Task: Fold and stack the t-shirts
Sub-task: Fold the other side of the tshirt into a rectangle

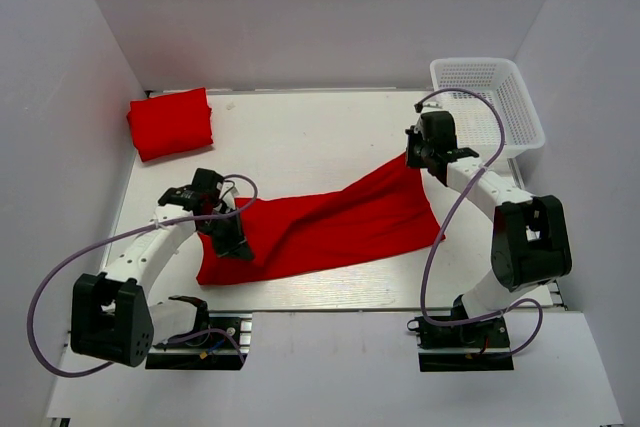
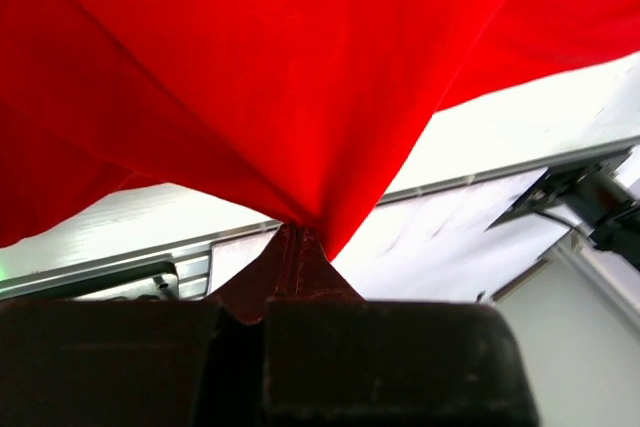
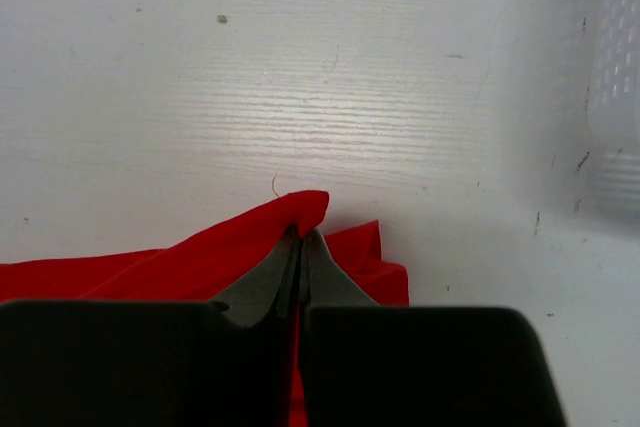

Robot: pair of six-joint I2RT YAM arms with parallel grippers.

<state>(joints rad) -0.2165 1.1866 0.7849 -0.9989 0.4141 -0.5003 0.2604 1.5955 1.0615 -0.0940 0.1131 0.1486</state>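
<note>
The red t-shirt's pinched corner (image 1: 403, 161) lines up with the t-shirt's basket-side edge (image 1: 427, 199). My right gripper goes on lowering it until the t-shirt's far edge lies straight before it releases.
A red t-shirt (image 1: 330, 225) lies stretched across the middle of the table between both arms. My left gripper (image 1: 237, 244) is shut on the t-shirt's left end, and in the left wrist view the cloth (image 2: 300, 77) fans out from the pinched jaw tips of that gripper (image 2: 298, 229). My right gripper (image 1: 418, 159) is shut on the shirt's far right corner, lifted a little. The right wrist view shows a fold of red cloth (image 3: 200, 257) pinched at the tips of that gripper (image 3: 302, 234). A second t-shirt (image 1: 171, 123), folded, rests at the far left corner.
A white lattice basket (image 1: 487, 104) stands at the far right corner, just behind the right arm. White walls close in the table on three sides. The metal front edge (image 1: 330, 309) of the table runs just below the stretched shirt.
</note>
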